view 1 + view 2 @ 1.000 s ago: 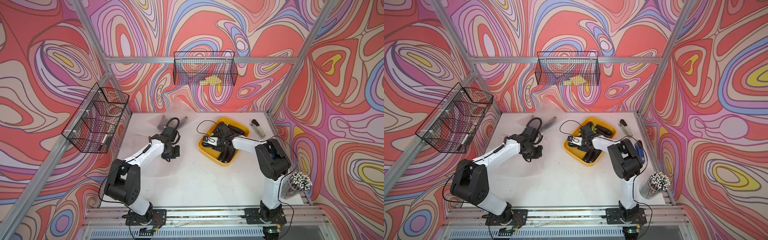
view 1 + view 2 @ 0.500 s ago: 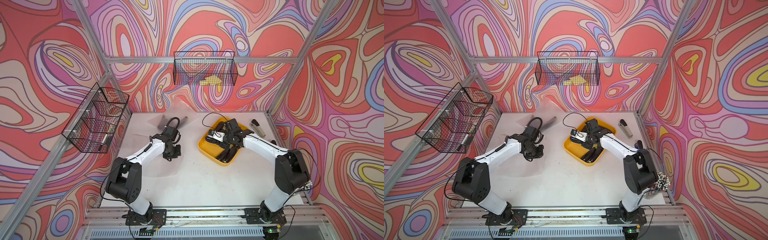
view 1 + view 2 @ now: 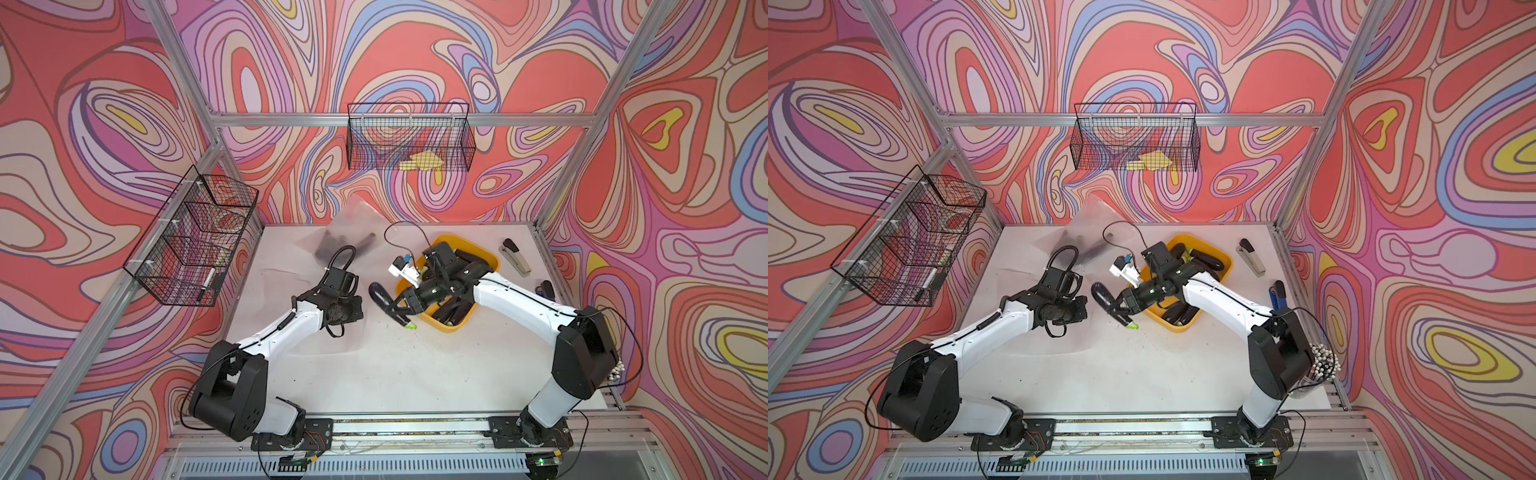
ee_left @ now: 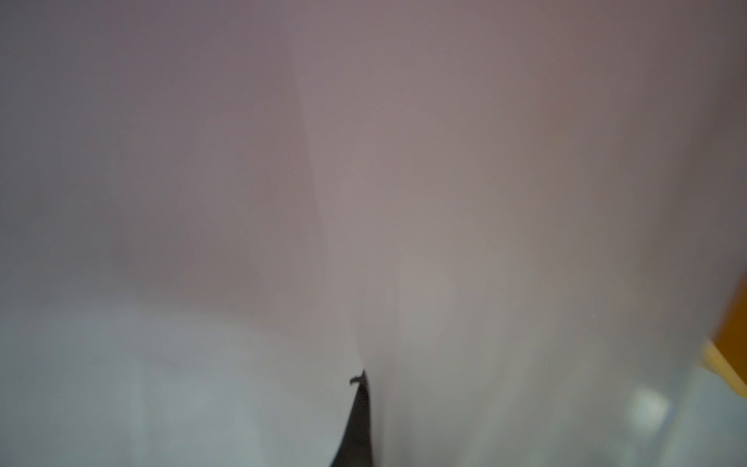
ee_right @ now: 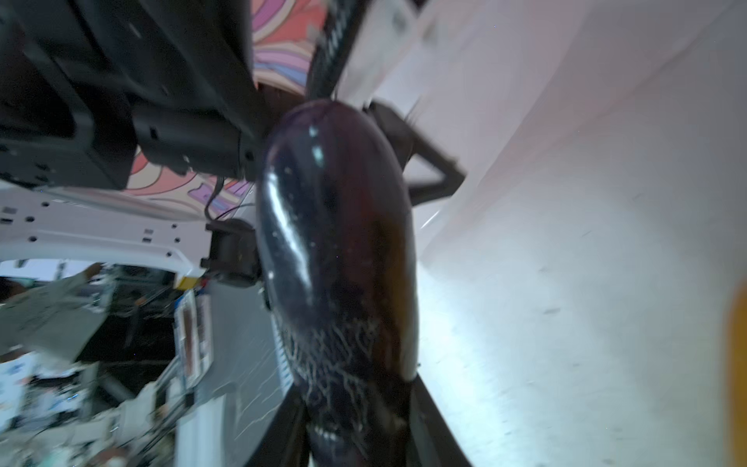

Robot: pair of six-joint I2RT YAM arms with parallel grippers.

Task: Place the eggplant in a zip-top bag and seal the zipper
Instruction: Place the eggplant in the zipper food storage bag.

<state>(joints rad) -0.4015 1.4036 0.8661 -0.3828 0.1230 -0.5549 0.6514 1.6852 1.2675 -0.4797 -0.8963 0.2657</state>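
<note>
Next, I back my right gripper off and line up the eggplant's round end (image 5: 323,144), pointing across my left gripper beside the bag's opening (image 5: 498,132), with that opening before pushing.
A dark purple eggplant (image 3: 385,302) (image 3: 1106,300) hangs above the table just left of the yellow tray, with my right gripper (image 3: 397,309) (image 5: 355,384) shut on it. In the right wrist view the eggplant (image 5: 335,242) fills the space between both fingers. The clear zip-top bag (image 3: 345,338) lies flat on the table under my left arm. My left gripper (image 3: 355,307) is shut on the bag's edge, close to the eggplant. Hazy bag plastic (image 4: 444,202) fills the left wrist view, and only one dark fingertip (image 4: 357,424) shows.
The yellow tray (image 3: 490,259) holds several more eggplants. Another clear bag with dark eggplants (image 3: 345,243) lies at the back. A stapler (image 3: 515,257) and a blue-handled tool (image 3: 546,289) lie at the right. Wire baskets (image 3: 195,237) (image 3: 409,137) hang on the walls.
My right gripper has lifted the eggplant out of the yellow tray and carried it left toward the left gripper. The left gripper has stayed in place on the bag.
</note>
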